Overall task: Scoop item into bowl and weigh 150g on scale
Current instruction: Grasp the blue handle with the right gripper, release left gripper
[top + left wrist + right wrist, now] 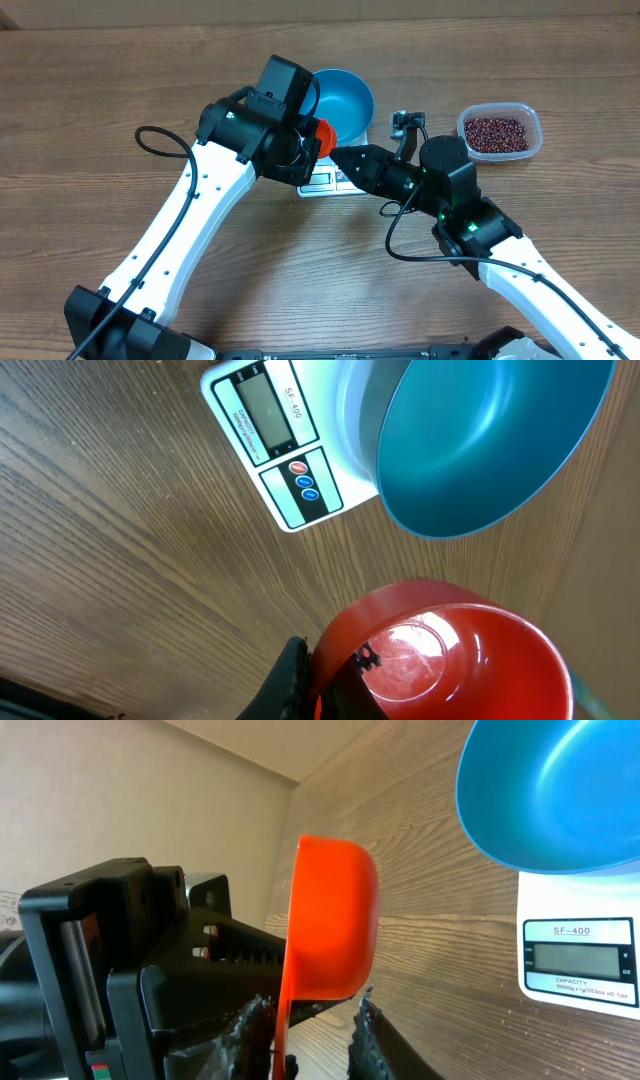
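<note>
The clear tub of beans (500,133) is on my right gripper's side, so next my right gripper takes the orange-red scoop (325,138) from my left gripper before it scoops.
My left gripper (306,142) (328,668) is shut on the rim of an empty orange-red scoop (320,134) (450,650) and holds it just in front of the white scale (325,183) (280,440). The blue bowl (345,100) (490,440) stands empty on the scale. My right gripper (338,156) (310,1020) reaches in from the right. Its fingers straddle the scoop (330,920) at its lower end: the left finger lies against it and a gap shows on the right side. The red-brown beans (497,131) lie in a clear tub at the right.
The clear plastic tub (534,140) stands on the wooden table right of the scale. Both arms meet in front of the scale, and black cables loop beside each arm.
</note>
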You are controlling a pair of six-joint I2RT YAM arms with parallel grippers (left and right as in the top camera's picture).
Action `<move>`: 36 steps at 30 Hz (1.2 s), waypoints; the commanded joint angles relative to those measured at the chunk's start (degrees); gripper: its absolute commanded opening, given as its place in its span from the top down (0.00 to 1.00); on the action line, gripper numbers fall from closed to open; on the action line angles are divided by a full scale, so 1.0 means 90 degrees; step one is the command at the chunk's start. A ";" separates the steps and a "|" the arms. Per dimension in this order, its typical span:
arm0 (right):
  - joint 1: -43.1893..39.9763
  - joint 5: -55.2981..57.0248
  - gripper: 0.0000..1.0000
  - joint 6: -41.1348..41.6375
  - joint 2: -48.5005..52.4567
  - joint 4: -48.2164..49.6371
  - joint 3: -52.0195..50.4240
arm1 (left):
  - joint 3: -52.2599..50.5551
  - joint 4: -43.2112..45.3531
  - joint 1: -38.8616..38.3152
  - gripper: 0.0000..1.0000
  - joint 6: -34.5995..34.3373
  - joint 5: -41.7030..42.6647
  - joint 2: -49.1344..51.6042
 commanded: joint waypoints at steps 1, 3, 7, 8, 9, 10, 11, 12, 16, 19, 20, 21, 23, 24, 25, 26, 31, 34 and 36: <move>0.0032 0.0070 0.76 0.0027 0.0041 0.0109 0.0165 | -0.0034 -0.0010 -0.0095 0.96 -0.0058 0.0034 -0.0126; 0.0029 0.0075 0.78 0.0024 0.0044 0.0136 0.0165 | -0.0034 -0.0010 -0.0095 0.96 -0.0058 0.0029 -0.0126; 0.0029 0.0075 0.78 0.0022 0.0044 0.0199 0.0165 | -0.0034 -0.0024 -0.0095 0.96 -0.0056 0.0032 -0.0126; 0.0029 0.0073 0.78 0.0022 0.0044 0.0209 0.0165 | -0.0034 -0.0024 -0.0095 0.96 -0.0056 0.0034 -0.0126; 0.0029 0.0073 0.78 0.0022 0.0044 0.0211 0.0165 | -0.0034 -0.0027 -0.0095 0.96 -0.0053 0.0032 -0.0126; 0.0029 0.0075 0.79 0.0024 0.0044 0.0211 0.0165 | -0.0034 -0.0024 -0.0095 0.96 -0.0056 0.0032 -0.0126; 0.0029 0.0075 0.79 0.0024 0.0044 0.0214 0.0165 | -0.0034 -0.0027 -0.0095 0.96 -0.0056 0.0032 -0.0126; 0.0029 0.0075 0.81 0.0022 0.0044 0.0231 0.0165 | -0.0034 -0.0027 -0.0095 0.96 -0.0053 0.0032 -0.0126; 0.0029 0.0075 0.89 0.0019 0.0044 0.0265 0.0165 | -0.0034 -0.0029 -0.0095 0.96 -0.0053 0.0034 -0.0126; 0.0029 0.0073 0.94 0.0005 0.0044 0.0272 0.0165 | -0.0034 -0.0032 -0.0095 0.96 -0.0029 0.0034 -0.0126; 0.0029 0.0073 0.96 0.0005 0.0044 0.0274 0.0165 | -0.0034 -0.0032 -0.0095 0.95 -0.0032 0.0034 -0.0126; 0.0029 0.0073 0.96 0.0005 0.0044 0.0274 0.0165 | -0.0034 -0.0029 -0.0095 0.89 -0.0032 0.0032 -0.0126; 0.0029 0.0073 0.96 0.0005 0.0044 0.0274 0.0165 | -0.0034 -0.0027 -0.0095 0.74 -0.0032 0.0032 -0.0126; 0.0029 0.0075 0.96 0.0005 0.0044 0.0274 0.0165 | -0.0034 -0.0024 -0.0095 0.66 -0.0034 0.0032 -0.0126; 0.0029 0.0075 0.96 0.0005 0.0044 0.0274 0.0165 | -0.0034 -0.0024 -0.0095 0.58 -0.0034 0.0029 -0.0126; 0.0029 0.0078 0.96 0.0002 0.0044 0.0272 0.0165 | -0.0034 -0.0022 -0.0092 0.54 -0.0034 0.0012 -0.0126; 0.0022 0.0226 0.96 -0.0041 0.0041 0.0097 0.0165 | -0.0034 0.0041 -0.0051 0.56 0.0350 -0.0248 -0.0126; 0.0017 0.0240 0.96 -0.0369 0.0041 -0.0097 0.0165 | -0.0032 0.0216 0.0073 0.59 0.1302 -0.0384 -0.0134; -0.0063 0.0340 0.96 -0.0546 0.0041 -0.0398 0.0165 | -0.0032 0.0389 0.0262 0.56 0.2516 -0.0379 -0.0141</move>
